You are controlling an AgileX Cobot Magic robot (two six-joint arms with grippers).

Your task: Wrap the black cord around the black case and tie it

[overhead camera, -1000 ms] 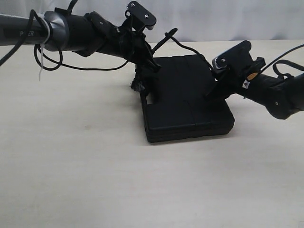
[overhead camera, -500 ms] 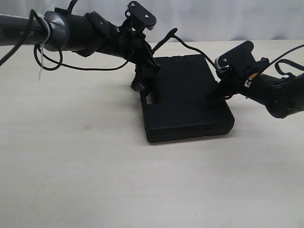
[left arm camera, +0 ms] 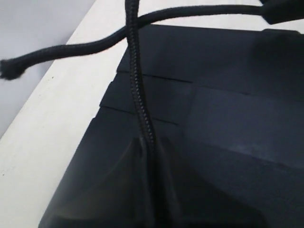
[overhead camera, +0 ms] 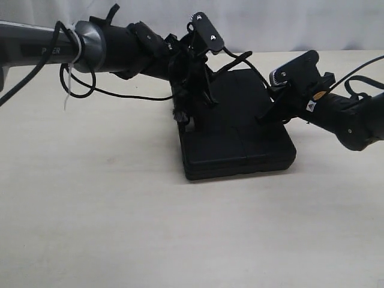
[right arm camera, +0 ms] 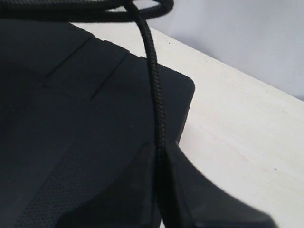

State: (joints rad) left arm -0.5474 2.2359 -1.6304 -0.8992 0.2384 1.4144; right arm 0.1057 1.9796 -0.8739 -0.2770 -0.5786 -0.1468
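The black cord in the left gripper lies across the strand of cord with the frayed end (left arm camera: 130,31), so the left gripper should keep moving the black cord toward the right gripper and let go of it there.
The black case (overhead camera: 237,129) lies flat on the pale table, seen too in the left wrist view (left arm camera: 228,123) and the right wrist view (right arm camera: 57,109). The black cord (overhead camera: 240,59) arches above the case's far edge between both grippers. My left gripper (overhead camera: 207,99) hangs over the case's left part, shut on the black cord (left arm camera: 140,104); a second strand crosses it there, its frayed end (left arm camera: 9,69) hanging free. My right gripper (overhead camera: 267,115) sits at the case's right edge, shut on the black cord (right arm camera: 156,90). A tufted cord end (overhead camera: 179,115) dangles by the case's left side.
Smooth black cables (overhead camera: 90,90) loop under the left arm, held by white zip ties (overhead camera: 69,78). The pale table (overhead camera: 120,228) stretches in front of and beside the case. A light backdrop (overhead camera: 300,24) stands behind the table's far edge.
My left arm has moved to the right, bringing its gripper and the cord over the case's top. The right gripper has stayed by the case's right edge, shifting only slightly.
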